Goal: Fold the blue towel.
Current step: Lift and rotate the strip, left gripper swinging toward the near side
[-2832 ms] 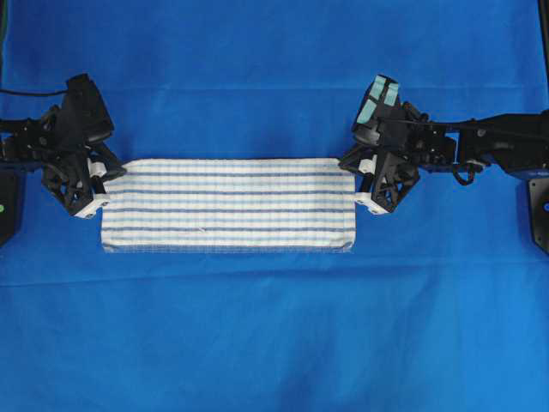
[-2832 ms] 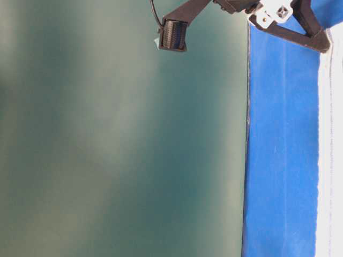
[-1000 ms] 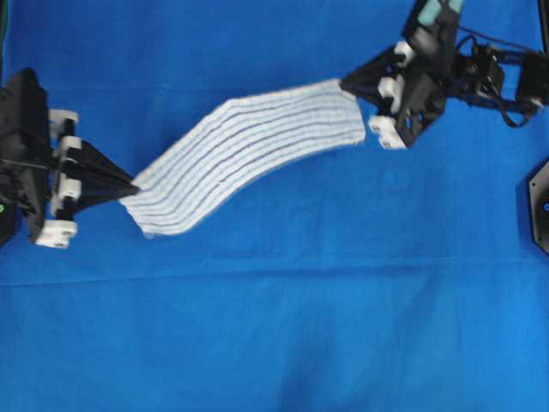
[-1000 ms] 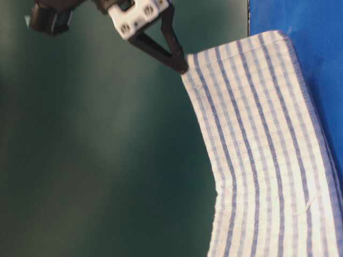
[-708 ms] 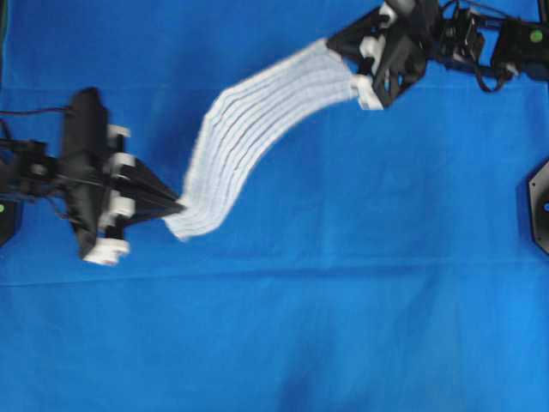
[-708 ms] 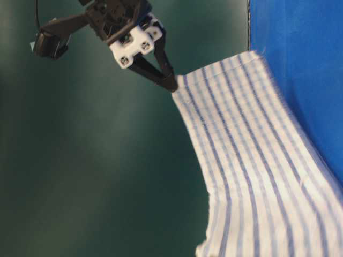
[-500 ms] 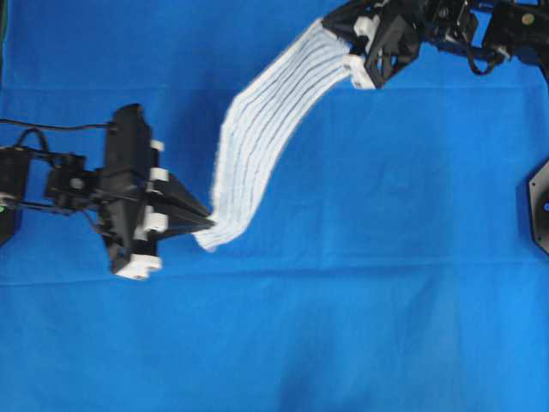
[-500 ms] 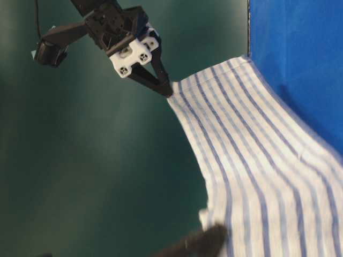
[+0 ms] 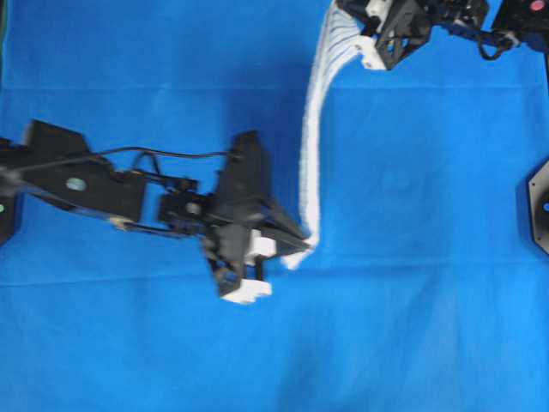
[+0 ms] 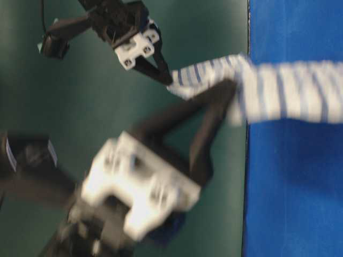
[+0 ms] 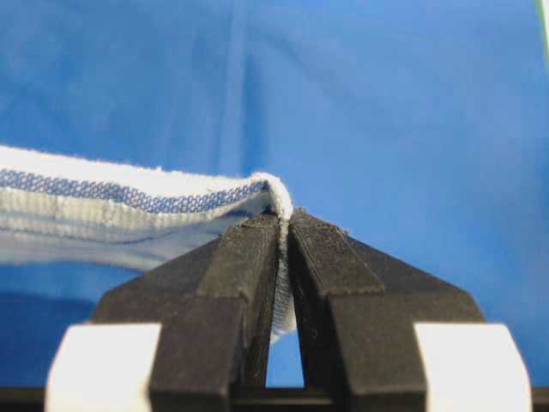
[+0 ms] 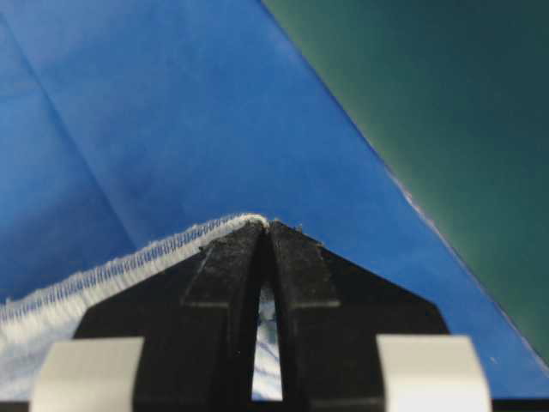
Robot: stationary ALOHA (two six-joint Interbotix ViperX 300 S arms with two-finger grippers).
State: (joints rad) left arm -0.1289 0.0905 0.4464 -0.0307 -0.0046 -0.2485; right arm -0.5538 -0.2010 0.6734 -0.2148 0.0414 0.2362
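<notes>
Next, my left gripper swings back together with my right gripper and lays the blue-striped white towel flat on the cloth before folding, because the towel hangs edge-on from both grippers.
The towel, white with thin blue stripes, hangs off the table as a narrow, edge-on strip between my two grippers. My left gripper is near the table's middle, shut on the towel's near end. The left wrist view shows the folded hem pinched between the left gripper's black fingers. My right gripper sits at the top edge of the overhead view, shut on the far end. A white stitched edge runs out of the right gripper. At table level the towel stretches sideways, blurred.
A plain bright-blue cloth covers the whole table. My left arm reaches across the left half. A black mount sits at the right edge. Beyond the table's far edge is a dark green backdrop.
My left gripper has swung right to the table's middle with its towel end. The right gripper rose toward the far edge. The towel turned from a slanted band to a near-straight strip.
</notes>
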